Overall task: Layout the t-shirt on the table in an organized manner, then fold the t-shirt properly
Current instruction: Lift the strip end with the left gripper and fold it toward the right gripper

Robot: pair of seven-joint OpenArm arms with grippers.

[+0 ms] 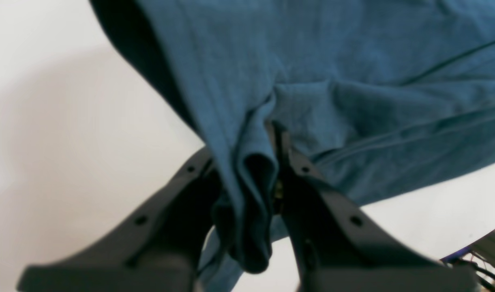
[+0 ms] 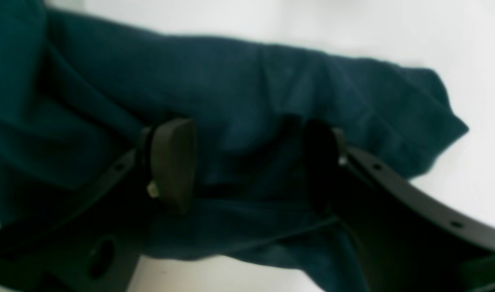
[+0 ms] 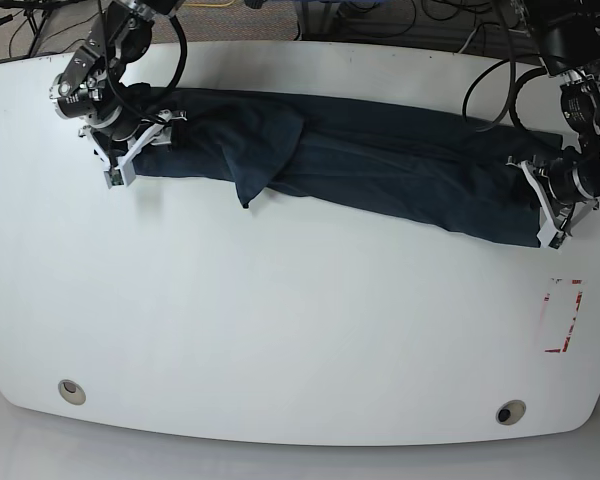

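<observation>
My left gripper should keep moving toward the t-shirt's middle and let go there, as the t-shirt's bunched end is shut in its fingers and the way inward is open.
The dark navy t-shirt lies pulled into a long, rumpled band across the far half of the white table. At the band's right end in the base view, my left gripper holds it. In the left wrist view that left gripper is shut on a bunched fold of the t-shirt. My right gripper is at the band's left end. In the right wrist view the right gripper stands open, its fingers astride the t-shirt, with cloth lying in the gap.
A red-white tape rectangle marks the table near its right edge. Two round grey grommet holes sit near the front edge. Cables run behind the far edge.
</observation>
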